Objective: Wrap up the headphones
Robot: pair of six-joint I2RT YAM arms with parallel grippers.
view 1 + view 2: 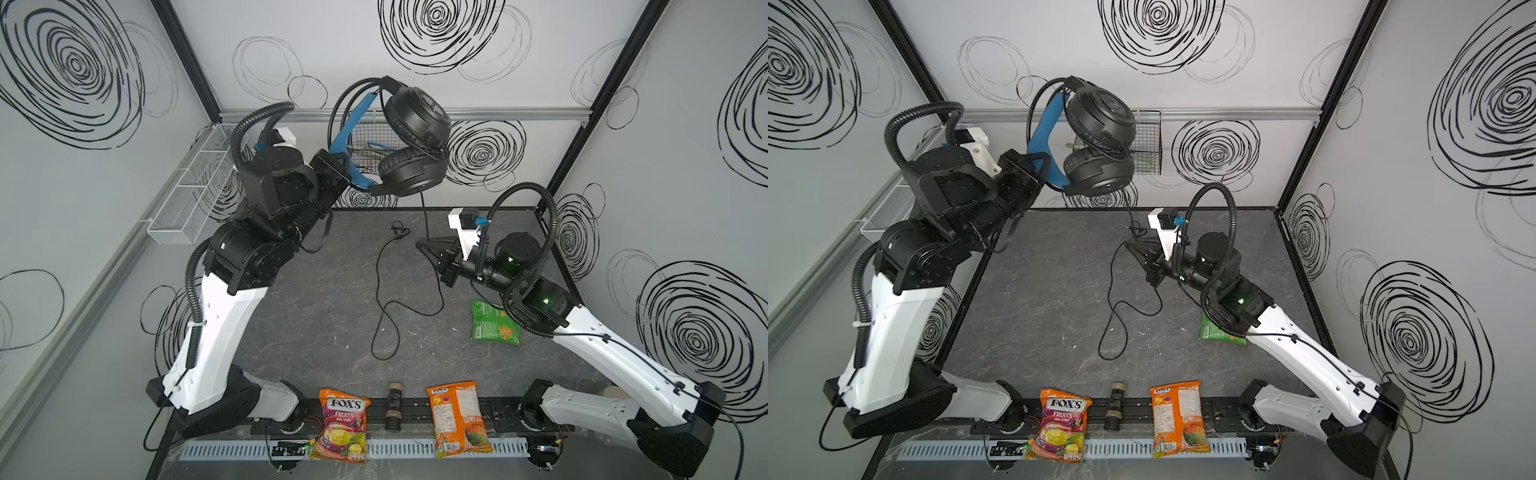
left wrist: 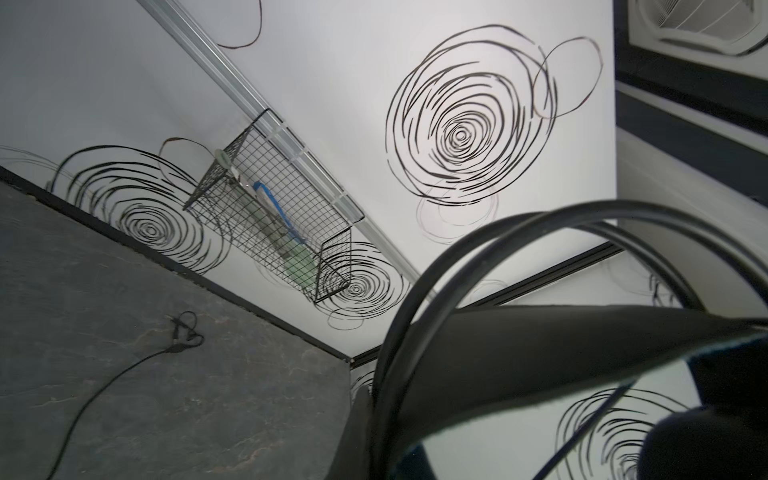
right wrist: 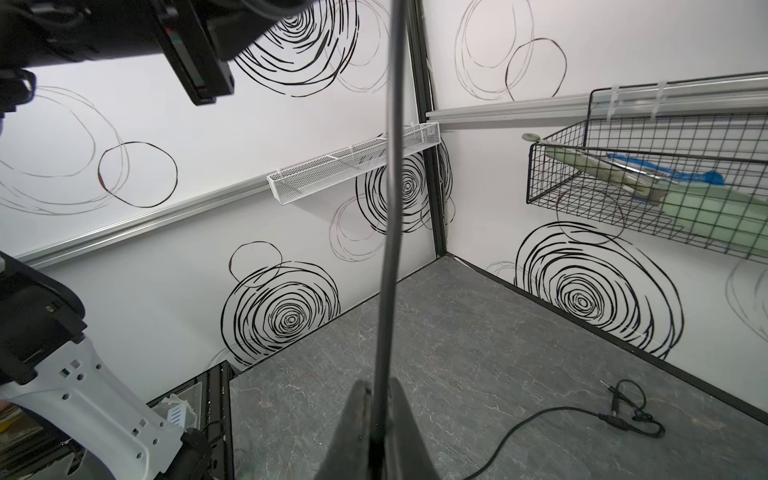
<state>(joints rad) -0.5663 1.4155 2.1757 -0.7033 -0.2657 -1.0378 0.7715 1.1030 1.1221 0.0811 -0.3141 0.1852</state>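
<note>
The headphones hang high above the robot's right gripper with the cable straight (image 1: 424, 214), so next the left gripper brings down the headphones (image 1: 412, 169) before the right gripper wraps the cable.
The headphones (image 1: 415, 124) (image 1: 1100, 137) hang high over the back of the table, with the two black earcups stacked and the blue strap (image 1: 349, 137) to their left. My left gripper (image 1: 347, 168) (image 1: 1042, 166) is shut on the strap and the thin headband wires (image 2: 457, 257). The black cable (image 1: 424, 216) drops from the lower earcup into my right gripper (image 1: 424, 245) (image 1: 1131, 245) (image 3: 376, 399), which is shut on it well above the table. The rest of the cable (image 1: 380, 291) loops loosely on the grey tabletop, and its plug end (image 1: 397, 228) (image 3: 615, 399) lies near the back.
A black wire basket (image 1: 370, 141) hangs on the back wall behind the headphones. A white mesh tray (image 1: 187, 195) is on the left wall. A green snack bag (image 1: 494, 324) lies under the right arm. A candy bag (image 1: 340, 424), a small bottle (image 1: 392, 405) and an orange bag (image 1: 457, 419) line the front edge.
</note>
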